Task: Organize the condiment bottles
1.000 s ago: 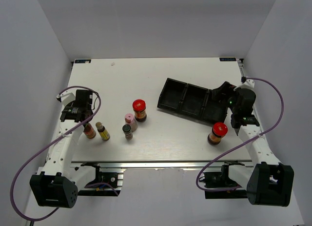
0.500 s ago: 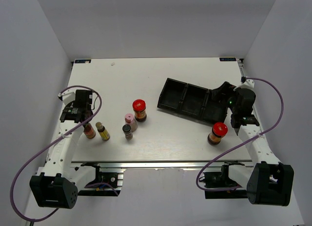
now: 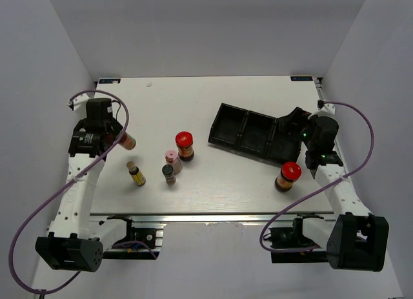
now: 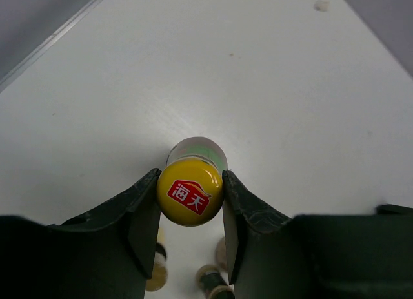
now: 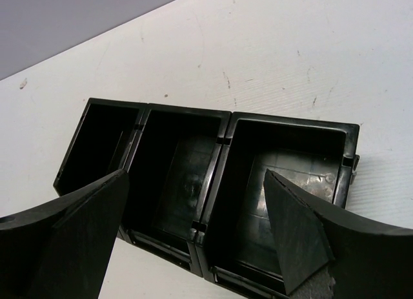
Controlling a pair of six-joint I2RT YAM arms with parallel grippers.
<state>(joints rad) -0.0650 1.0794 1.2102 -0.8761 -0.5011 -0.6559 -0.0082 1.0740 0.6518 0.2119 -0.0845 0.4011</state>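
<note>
The slim bottle hangs by its yellow cap [image 4: 190, 192], so my left gripper keeps moving it to the tray's nearest compartment [image 3: 228, 124], which is empty, until it stands inside.
My left gripper [image 3: 115, 139] is shut on a slim yellow-capped bottle [image 3: 128, 142] and holds it tilted above the table's left side; its yellow cap [image 4: 190, 192] sits between my fingers [image 4: 143, 215]. On the table stand a pale-capped yellow bottle [image 3: 135, 174], a pink-capped pale bottle [image 3: 173, 161], a tiny dark-capped jar [image 3: 168, 174] and a red-lidded jar [image 3: 184, 145]. A second red-lidded jar [image 3: 288, 176] stands at the right. My right gripper [image 3: 292, 128] is open over the black tray [image 5: 193, 176], holding nothing.
The black tray [image 3: 248, 132] lies slanted at the right with its three compartments empty. Grey walls close in the table on the left, right and back. A purple cable loops along each arm.
My left gripper has lifted the yellow-capped bottle off the table and carried it up and back, tilting it. The right arm has stayed put.
</note>
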